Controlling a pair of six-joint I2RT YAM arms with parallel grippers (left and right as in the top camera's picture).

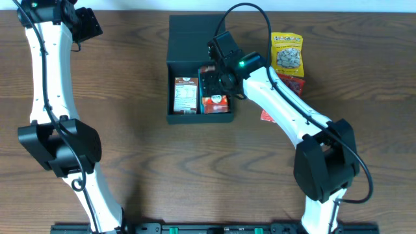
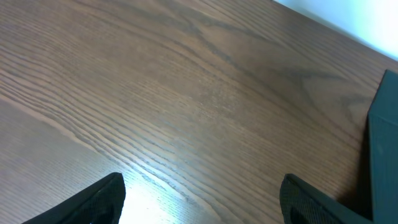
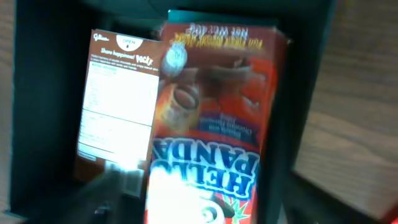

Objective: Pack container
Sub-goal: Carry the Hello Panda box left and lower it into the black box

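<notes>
The Hello Panda box lies tight [image 3: 154,115] up against the brown packet. Next, my right gripper closes and pushes the box a little toward the container's side [image 3: 297,115].
The container [image 1: 197,119] is a dark box in mid-table with its flap lid [image 1: 192,36] folded back. Inside lie a brown packet with a white label [image 1: 185,95] and a red Hello Panda box [image 1: 215,103]. My right gripper [image 1: 212,79] hovers over the container's right half. In the right wrist view it [image 3: 205,186] is open, its blurred fingers [image 3: 99,199] standing on either side of the Hello Panda box [image 3: 214,106], next to the brown packet [image 3: 118,106]. My left gripper [image 1: 86,26] is at the far left, open [image 2: 202,186] over bare wood.
A yellow snack bag [image 1: 287,53] lies right of the container with a red packet [image 1: 296,84] just below it. The same red packet [image 1: 266,116] shows on both sides of the right arm. The container's corner [image 2: 382,143] shows in the left wrist view.
</notes>
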